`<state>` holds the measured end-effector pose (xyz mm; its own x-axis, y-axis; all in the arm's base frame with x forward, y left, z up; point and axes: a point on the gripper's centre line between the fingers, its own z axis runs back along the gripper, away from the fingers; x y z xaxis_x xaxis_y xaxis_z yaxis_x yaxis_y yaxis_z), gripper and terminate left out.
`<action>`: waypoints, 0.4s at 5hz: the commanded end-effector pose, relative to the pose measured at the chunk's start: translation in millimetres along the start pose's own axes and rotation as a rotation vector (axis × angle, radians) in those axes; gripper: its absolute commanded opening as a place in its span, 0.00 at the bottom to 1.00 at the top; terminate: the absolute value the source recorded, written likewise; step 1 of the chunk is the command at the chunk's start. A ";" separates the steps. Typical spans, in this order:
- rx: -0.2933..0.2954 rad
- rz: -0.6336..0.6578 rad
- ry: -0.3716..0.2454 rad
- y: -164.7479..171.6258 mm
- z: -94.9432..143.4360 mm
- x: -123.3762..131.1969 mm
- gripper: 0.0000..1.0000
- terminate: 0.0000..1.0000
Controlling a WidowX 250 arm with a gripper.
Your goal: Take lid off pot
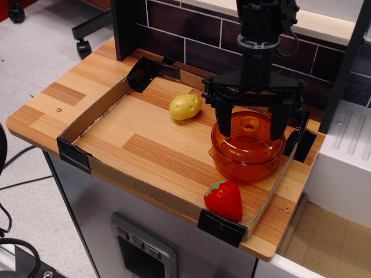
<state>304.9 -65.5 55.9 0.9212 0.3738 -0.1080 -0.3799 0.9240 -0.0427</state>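
Observation:
The pot's translucent side (pixel 246 172) shows only clear orange, so I should expect the pot to be empty when I take the lid (pixel 249 136) off.
The orange translucent pot (pixel 246 165) sits at the right side of the wooden tray. Its domed orange lid (pixel 248 138) rests on it, with a lighter ring knob (pixel 250 123) at the centre. My black gripper (pixel 250 123) hangs directly over the lid, wide open. One finger (pixel 223 123) stands at the lid's left edge and the other at its right edge. The fingertips reach down to about the lid's rim level. Nothing is held.
A yellow toy potato (pixel 185 106) lies left of the pot. A red toy strawberry (pixel 224 199) lies at the tray's front edge. The cardboard tray wall (pixel 93 113) with black corner clips rings the area. A dark brick backsplash stands behind, a white unit to the right.

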 end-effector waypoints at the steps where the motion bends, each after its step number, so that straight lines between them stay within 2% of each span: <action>1: -0.018 0.008 -0.058 -4.9 11.2 5.7 0.00 0.00; 2: -0.046 0.009 -0.067 -2.7 21.5 5.5 0.00 0.00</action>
<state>306.6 -65.3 57.3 0.9128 0.3955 -0.1017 -0.4019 0.9141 -0.0529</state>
